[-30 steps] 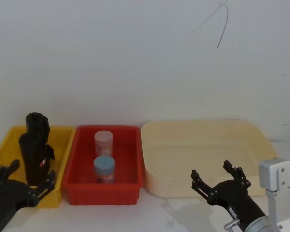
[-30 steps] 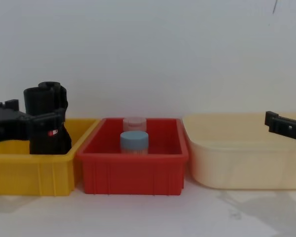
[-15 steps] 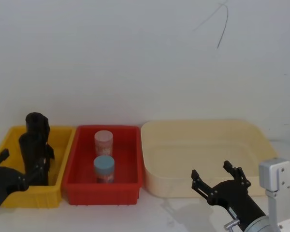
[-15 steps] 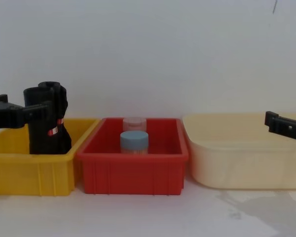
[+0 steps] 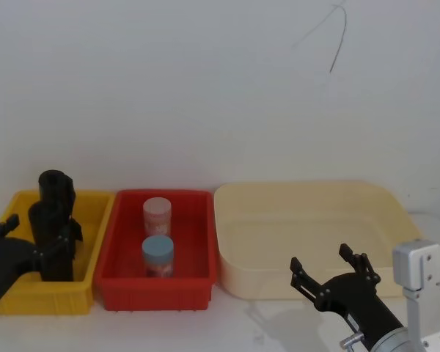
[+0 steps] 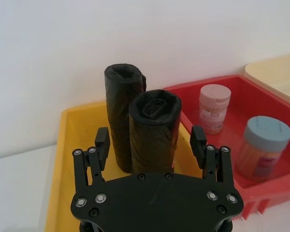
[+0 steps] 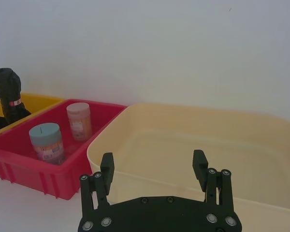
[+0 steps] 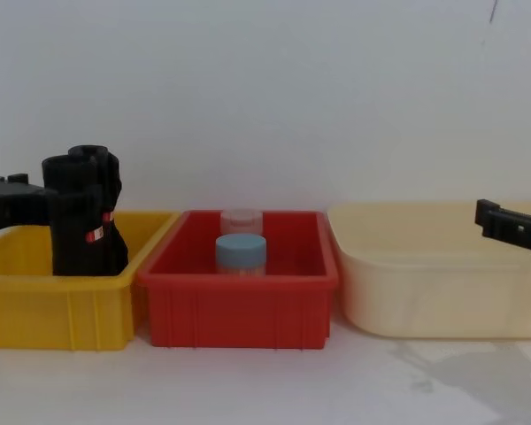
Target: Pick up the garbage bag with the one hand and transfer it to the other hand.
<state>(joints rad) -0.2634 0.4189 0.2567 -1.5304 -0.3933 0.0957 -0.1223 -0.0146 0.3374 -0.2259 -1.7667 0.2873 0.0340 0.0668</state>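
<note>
I expect the garbage bag to stay rolled up and straight when I lift it and hand it across, because its layers are coiled into a round top end.
Two black rolls stand upright in the yellow bin at the left. The front one is the garbage bag, with a small red-and-white label low on its side. My left gripper is open at the bag's upper part, one finger on each side, with a gap to each finger. My right gripper hovers open and empty in front of the cream tub.
The second black roll stands just behind the bag, close against it. A red bin beside the yellow one holds a pink-lidded jar and a blue-lidded jar. A white wall rises behind the bins.
My left gripper moved upward to the upper part of the front roll. The right arm stayed still.
</note>
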